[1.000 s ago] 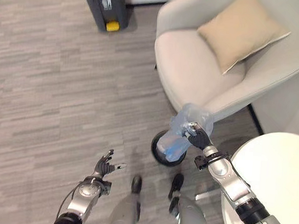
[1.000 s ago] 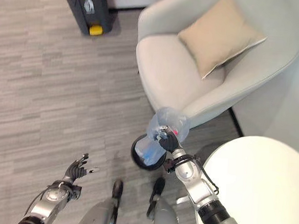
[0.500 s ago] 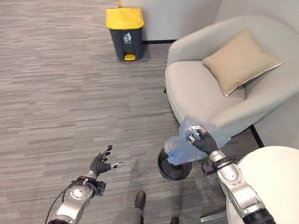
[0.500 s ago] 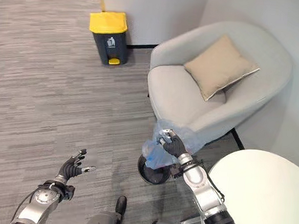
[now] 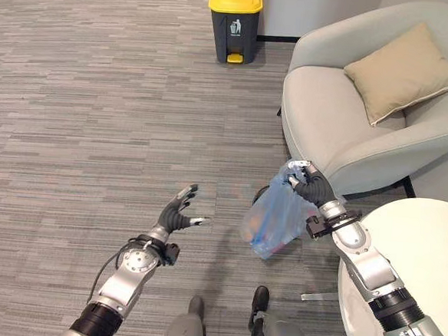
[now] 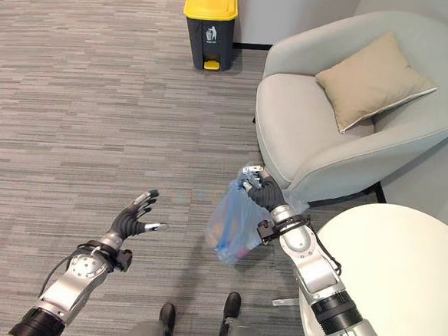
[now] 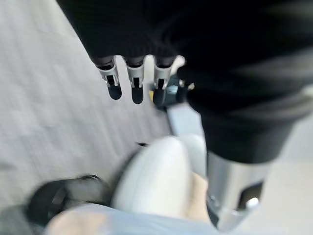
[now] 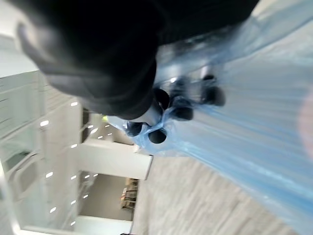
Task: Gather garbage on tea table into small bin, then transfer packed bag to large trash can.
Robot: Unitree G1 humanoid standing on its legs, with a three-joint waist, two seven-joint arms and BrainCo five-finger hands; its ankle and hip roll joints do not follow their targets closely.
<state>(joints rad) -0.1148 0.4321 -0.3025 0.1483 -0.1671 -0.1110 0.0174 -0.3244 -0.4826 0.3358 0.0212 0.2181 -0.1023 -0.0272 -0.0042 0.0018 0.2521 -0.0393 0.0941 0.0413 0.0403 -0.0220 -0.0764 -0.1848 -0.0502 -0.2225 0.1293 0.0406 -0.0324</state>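
A dark edge (image 5: 260, 193) sticks out beside the blue garbage bag (image 5: 275, 218), so I should expect the small bin to be hidden behind the bag.
A translucent blue garbage bag (image 5: 272, 224) with rubbish inside hangs in the air, its gathered top gripped by my right hand (image 5: 310, 188), which is shut on it. The same bag (image 6: 234, 221) hangs from my right hand (image 6: 265, 192) just in front of the grey armchair. In the right wrist view the curled fingers (image 8: 172, 104) pinch the blue plastic (image 8: 254, 127). My left hand (image 5: 177, 215) hovers open over the carpet, fingers spread. The large trash can (image 5: 234, 20), dark grey with a yellow lid, stands far ahead by the wall.
A grey armchair (image 5: 342, 130) with a tan cushion (image 5: 406, 71) stands at the right. The round white tea table (image 5: 416, 281) is at the lower right. Grey carpet (image 5: 97, 113) stretches between me and the trash can.
The camera has swung, so the whole scene shifted. My right hand has lifted the blue bag out of the small black bin, which is now mostly hidden behind the bag. My left hand has risen a little.
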